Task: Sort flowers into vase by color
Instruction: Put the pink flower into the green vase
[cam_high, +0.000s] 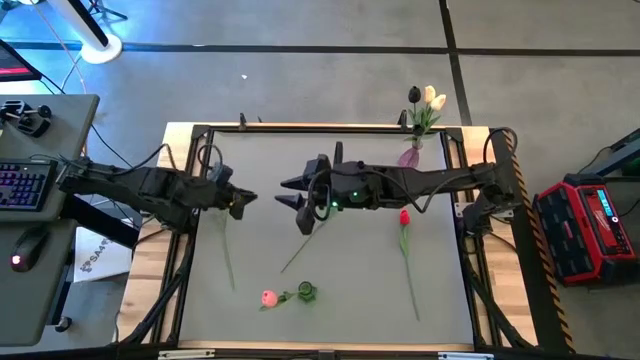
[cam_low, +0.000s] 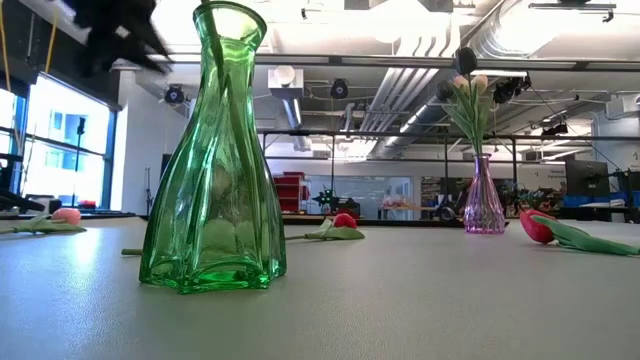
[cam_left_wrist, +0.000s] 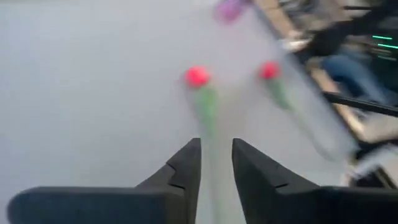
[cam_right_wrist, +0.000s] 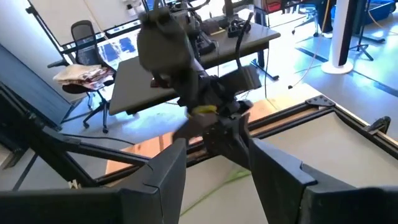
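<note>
The gap at my left gripper's fingers is empty and the stem lies below, so my left gripper should go down and grip the stem before meeting my right gripper.
My left gripper hovers over the table's left part, its fingers a narrow gap apart, touching nothing. My right gripper hangs open at mid-table, facing it. On the table lies a red tulip at the right, and a pink tulip stands in the green vase. A stem runs below my right gripper, and its red head shows in the left wrist view. A bare stem lies below my left arm, its head hidden. The purple vase at the far right holds cream and dark tulips.
The green vase stands near the table's front edge. A raised wooden and black frame runs round the table. A desk with a keyboard stands off the left side and a red case off the right.
</note>
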